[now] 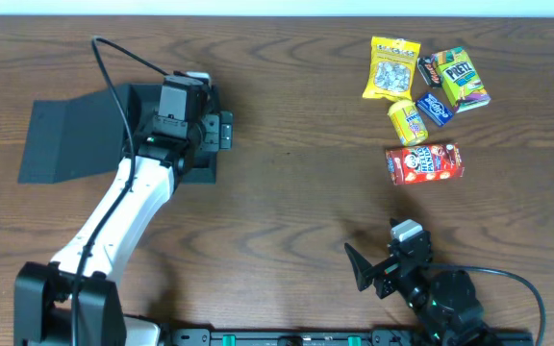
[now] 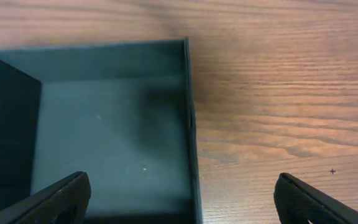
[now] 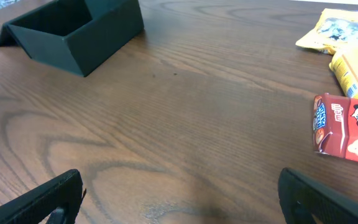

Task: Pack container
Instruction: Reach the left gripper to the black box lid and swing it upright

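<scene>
The box's upright side lines up with the gap between my left gripper's open fingers, so I should go on down before they close on its rim.
The container is a dark teal-black square box at the table's left, its flap lid lying open to the left. It looks empty in the left wrist view and also shows in the right wrist view. My left gripper is open above the box's right wall, one finger over the inside and one over the table. In the overhead view it sits at that edge. My right gripper is open and empty over bare wood near the front edge.
Several snack packets lie at the back right: a yellow bag, a green packet, a small yellow pack, a blue one, and a red snack carton, also in the right wrist view.
</scene>
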You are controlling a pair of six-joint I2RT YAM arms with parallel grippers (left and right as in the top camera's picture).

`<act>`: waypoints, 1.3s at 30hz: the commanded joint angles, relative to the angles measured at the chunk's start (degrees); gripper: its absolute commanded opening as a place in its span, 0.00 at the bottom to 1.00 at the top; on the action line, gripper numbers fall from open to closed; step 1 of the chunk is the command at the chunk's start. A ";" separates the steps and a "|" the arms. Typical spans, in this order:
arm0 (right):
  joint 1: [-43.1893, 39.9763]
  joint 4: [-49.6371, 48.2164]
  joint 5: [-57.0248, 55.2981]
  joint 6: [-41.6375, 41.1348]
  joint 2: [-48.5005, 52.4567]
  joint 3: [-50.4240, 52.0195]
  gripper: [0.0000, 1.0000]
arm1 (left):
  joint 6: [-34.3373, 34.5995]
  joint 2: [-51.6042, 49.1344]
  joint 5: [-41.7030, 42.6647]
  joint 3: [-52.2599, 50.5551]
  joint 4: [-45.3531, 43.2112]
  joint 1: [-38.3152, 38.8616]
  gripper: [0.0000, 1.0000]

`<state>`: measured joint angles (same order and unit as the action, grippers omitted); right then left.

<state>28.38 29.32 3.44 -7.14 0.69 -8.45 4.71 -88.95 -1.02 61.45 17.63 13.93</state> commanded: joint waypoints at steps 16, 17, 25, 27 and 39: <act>0.52 0.04 0.24 0.37 -0.37 0.42 0.99 | 3.06 -11.85 5.09 0.96 -0.61 -0.02 0.95; 0.52 0.04 0.22 0.37 -0.37 0.42 0.99 | 3.06 -12.26 5.09 0.96 -0.83 -0.02 0.89; 0.52 0.04 0.24 0.37 -0.37 0.42 0.99 | 3.04 -13.27 5.11 0.96 -2.12 -0.02 0.20; 0.52 0.04 0.24 0.37 -0.37 0.42 0.99 | 3.04 -13.27 5.14 0.96 -2.19 -0.02 0.06; 0.52 0.04 0.24 0.37 -0.37 0.42 0.99 | -10.14 -13.18 15.13 1.09 -0.90 4.22 0.05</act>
<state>28.38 29.32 3.44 -7.14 0.69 -8.45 1.32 -101.49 8.10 61.49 16.23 15.64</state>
